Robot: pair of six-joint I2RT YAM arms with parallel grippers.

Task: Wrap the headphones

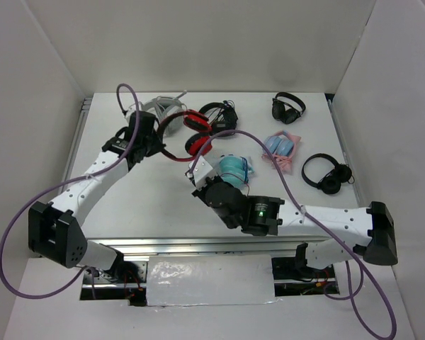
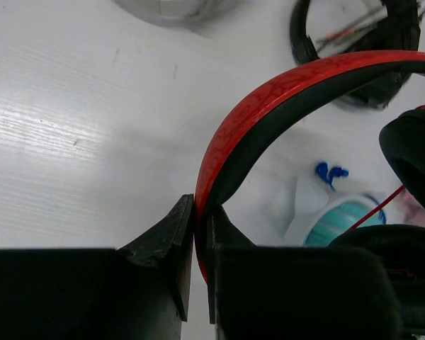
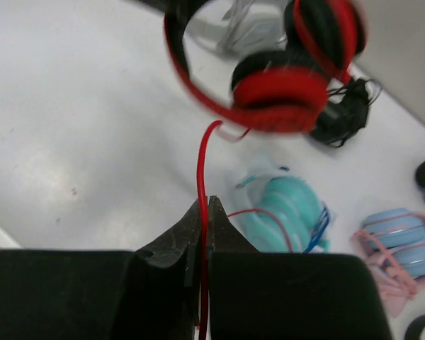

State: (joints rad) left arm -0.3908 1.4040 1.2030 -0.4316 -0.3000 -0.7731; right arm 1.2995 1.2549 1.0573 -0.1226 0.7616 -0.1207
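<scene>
The red cable [image 3: 201, 159] runs back from the earcups to the robot's right gripper, so the robot's left gripper should move the headphones [image 1: 197, 144] back toward its base while its right gripper takes the cable forward past them.
The red headphones [image 1: 191, 131] are held up over the table's back middle. My left gripper [image 1: 153, 142] is shut on their red-and-black headband [image 2: 269, 106], which runs up and right from between the fingers in the left wrist view. The earcups [image 3: 280, 92] hang at the top of the right wrist view. My right gripper [image 1: 198, 170] is shut on the thin red cable [image 3: 202, 163], which rises from the fingertips towards the earcups.
Teal headphones lie right beside my right gripper. Light grey headphones [image 1: 159, 106] and black headphones [image 1: 219, 113] lie behind the red ones. Pink-blue headphones [image 1: 280, 149] and two more black pairs, one [image 1: 288, 108] and another [image 1: 327, 173], lie at right.
</scene>
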